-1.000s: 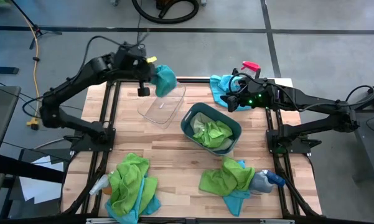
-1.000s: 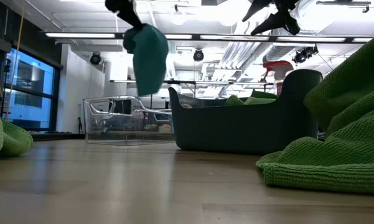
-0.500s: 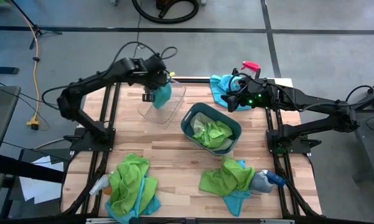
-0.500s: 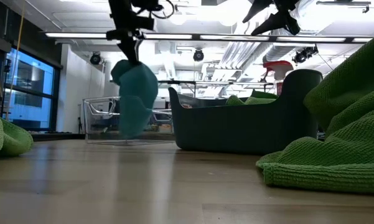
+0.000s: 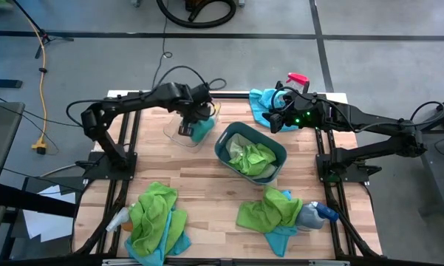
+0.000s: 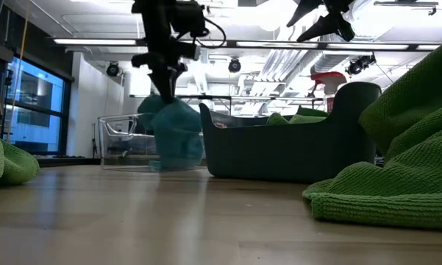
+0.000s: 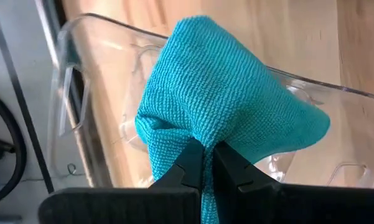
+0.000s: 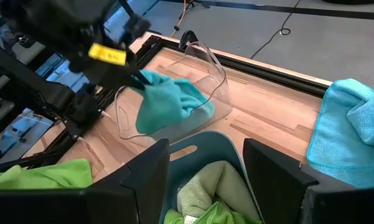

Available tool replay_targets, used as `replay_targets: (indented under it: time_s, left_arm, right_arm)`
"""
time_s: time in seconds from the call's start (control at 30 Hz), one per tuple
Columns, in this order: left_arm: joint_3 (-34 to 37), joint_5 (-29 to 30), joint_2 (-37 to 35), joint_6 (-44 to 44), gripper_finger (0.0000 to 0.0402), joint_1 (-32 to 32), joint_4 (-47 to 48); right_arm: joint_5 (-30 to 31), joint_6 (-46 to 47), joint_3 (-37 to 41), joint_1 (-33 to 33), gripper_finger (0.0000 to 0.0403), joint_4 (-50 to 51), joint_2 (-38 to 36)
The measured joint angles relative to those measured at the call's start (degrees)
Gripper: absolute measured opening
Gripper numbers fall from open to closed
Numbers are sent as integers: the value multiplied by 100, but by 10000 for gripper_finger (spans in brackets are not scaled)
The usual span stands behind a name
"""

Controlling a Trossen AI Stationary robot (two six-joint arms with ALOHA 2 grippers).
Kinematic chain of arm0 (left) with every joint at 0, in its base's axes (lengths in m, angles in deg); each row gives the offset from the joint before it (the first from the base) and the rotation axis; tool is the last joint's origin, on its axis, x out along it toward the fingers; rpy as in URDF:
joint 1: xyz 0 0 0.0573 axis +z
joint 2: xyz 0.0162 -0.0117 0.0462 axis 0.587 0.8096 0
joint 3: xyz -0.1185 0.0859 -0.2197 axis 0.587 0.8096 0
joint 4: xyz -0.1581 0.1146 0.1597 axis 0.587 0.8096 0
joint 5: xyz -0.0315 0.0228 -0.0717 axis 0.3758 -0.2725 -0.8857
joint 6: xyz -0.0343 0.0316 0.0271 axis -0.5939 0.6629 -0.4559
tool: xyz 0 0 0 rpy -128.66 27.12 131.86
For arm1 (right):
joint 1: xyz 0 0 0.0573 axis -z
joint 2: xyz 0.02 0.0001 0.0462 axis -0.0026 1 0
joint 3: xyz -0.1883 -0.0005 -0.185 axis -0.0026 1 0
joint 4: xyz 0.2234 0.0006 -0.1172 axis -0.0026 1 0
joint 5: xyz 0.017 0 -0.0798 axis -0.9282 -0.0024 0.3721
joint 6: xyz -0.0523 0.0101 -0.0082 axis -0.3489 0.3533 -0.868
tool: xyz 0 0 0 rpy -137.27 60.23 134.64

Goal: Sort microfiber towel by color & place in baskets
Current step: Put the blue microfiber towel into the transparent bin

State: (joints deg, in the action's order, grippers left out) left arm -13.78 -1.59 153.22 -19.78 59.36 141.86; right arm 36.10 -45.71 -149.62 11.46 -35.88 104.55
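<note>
My left gripper should keep lowering the towel, because the turquoise towel's lower end (image 6: pixel 178 151) is hanging inside the clear basket. It should let go once the towel rests on the basket's bottom (image 5: pixel 195 141).
My left gripper (image 5: pixel 193 118) is shut on a turquoise microfiber towel (image 5: pixel 202 131) and stands over the clear basket (image 5: pixel 179 133) at the table's far left. The towel's lower end (image 6: pixel 178 151) reaches down inside that basket. Beside it, the dark teal basket (image 5: pixel 275 151) holds lime green towels (image 5: pixel 251 157). My right gripper (image 5: pixel 279 120) hangs open above the table's far right, clear of everything. It is near another turquoise towel (image 5: pixel 260 102) that lies flat there. My left gripper pinches a gathered bunch of the turquoise towel (image 7: pixel 202 148) between its two fingers. They come from above, slanting steeply down. The towel hangs below the fingers in a loose bundle, with its lower part inside the clear basket (image 7: pixel 68 53). I cannot tell how many layers are held.
Mixed piles of green and turquoise towels lie at the near left (image 5: pixel 155 222) and near right (image 5: pixel 272 213), each beside a spray bottle (image 5: pixel 319 214). A pink-topped bottle (image 5: pixel 298 79) stands at the far right. A black metal frame (image 5: pixel 133 140) borders the wooden table.
My left gripper has sunk and moved toward the table's right and near edges, tipping more steeply downward. It stayed shut on the turquoise towel, which has gone from hanging above the clear basket's far rim to hanging down inside it.
</note>
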Motion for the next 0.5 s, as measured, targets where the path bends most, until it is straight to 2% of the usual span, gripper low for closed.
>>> replay_targets:
  time_s: [0.37,0.5]
  left_arm:
    - [1231,-147,-117,960,0,381,-1259]
    - [1521,-152,-117,1063,0,544,-1605]
  right_arm:
    - [-2,2,0,0,204,2,0]
    - [-2,2,0,0,204,2,0]
